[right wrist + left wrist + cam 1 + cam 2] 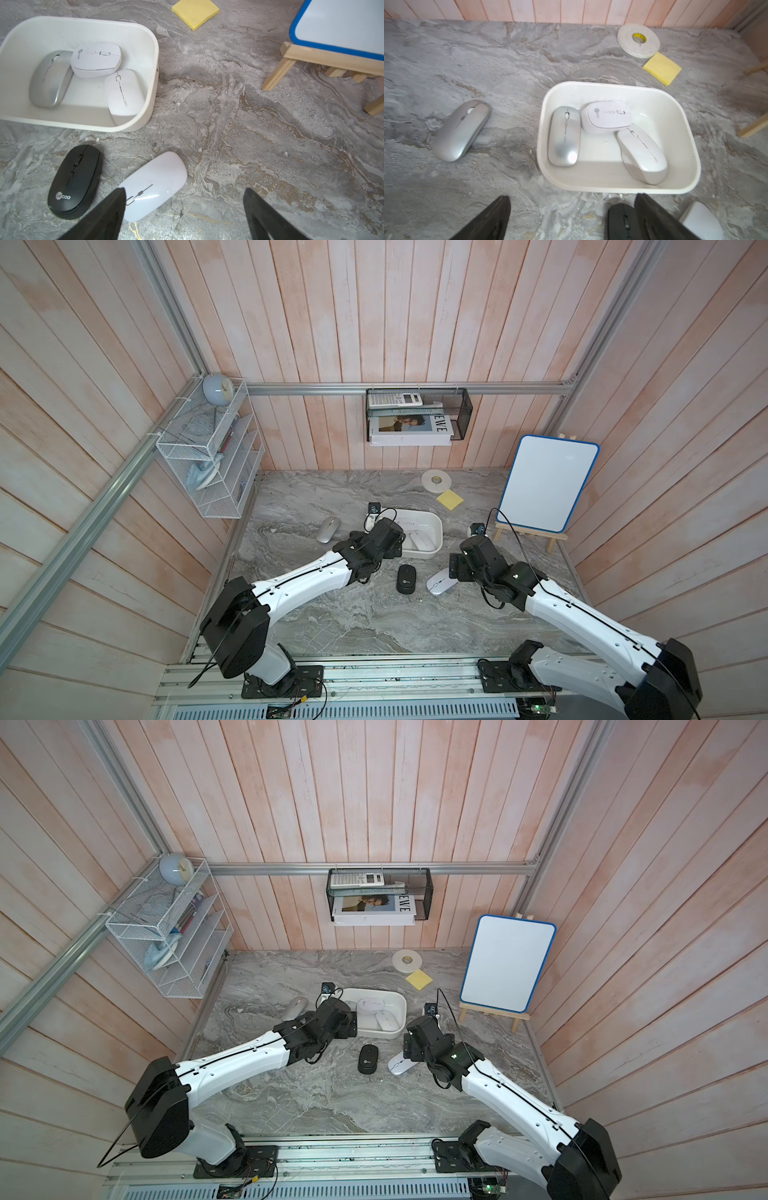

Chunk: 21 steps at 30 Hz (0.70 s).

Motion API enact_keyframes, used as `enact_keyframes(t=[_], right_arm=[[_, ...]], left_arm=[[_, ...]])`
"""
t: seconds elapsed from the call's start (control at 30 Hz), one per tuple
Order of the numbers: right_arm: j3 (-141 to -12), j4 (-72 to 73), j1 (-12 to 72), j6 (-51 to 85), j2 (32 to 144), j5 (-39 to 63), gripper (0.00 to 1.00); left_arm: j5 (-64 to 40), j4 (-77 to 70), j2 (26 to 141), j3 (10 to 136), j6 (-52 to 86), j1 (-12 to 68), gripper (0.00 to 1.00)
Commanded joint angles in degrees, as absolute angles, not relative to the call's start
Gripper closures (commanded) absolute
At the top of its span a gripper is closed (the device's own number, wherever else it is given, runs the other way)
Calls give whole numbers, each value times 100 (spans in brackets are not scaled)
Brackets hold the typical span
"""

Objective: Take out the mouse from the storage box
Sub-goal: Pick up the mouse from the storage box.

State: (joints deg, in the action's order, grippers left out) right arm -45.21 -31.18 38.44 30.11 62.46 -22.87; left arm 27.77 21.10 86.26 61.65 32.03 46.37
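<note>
The white logo mouse (369, 1004) lies uncovered from above, so my right gripper should go on over the box rim (404, 1006) until its open fingers straddle that mouse and close.
The white storage box (419, 512) (374, 990) sits mid-table. Three mice lie inside it: a silver mouse (564, 137) (49, 79), a white logo mouse (607, 116) (96, 60) and a plain white mouse (641, 153) (124, 95). On the table outside the box lie another silver mouse (328, 529) (462, 129), a black mouse (406, 578) (75, 180) and a white mouse (439, 581) (155, 182). My left gripper (572, 198) is open and empty over the table, just short of the box's near rim. My right gripper (185, 190) is open and empty beside the outside white mouse.
A tape roll (436, 481) and yellow sticky notes (449, 500) lie behind the box. A whiteboard on a wooden easel (546, 483) stands at the right. A white wire rack (208, 456) and a black mesh basket (417, 418) hang on the walls.
</note>
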Motion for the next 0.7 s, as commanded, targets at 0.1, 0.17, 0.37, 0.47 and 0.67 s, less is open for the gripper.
enact_keyframes(t=[0.1,0.17,0.37,0.47,0.67], right_arm=[[-5542,-3220,3563,2660,7253,-1875,7],[-5914,-3256,3494,2798,7683,-1718,7],[-6736,-2991,3452,3494,8748,-1510,7],[-6996,-2714,3425,3841,9173,-1363,7],[-7581,-2329,3323,4331,10139,-791,7]], left_arm=[[2903,1888,8328,5586,2860,4142,1],[2883,1831,8281,5458,2797,4017,1],[2773,1573,8012,5072,2710,3755,0],[2769,1478,7883,4888,2653,3703,0],[2712,1164,7575,4456,2584,3606,0]])
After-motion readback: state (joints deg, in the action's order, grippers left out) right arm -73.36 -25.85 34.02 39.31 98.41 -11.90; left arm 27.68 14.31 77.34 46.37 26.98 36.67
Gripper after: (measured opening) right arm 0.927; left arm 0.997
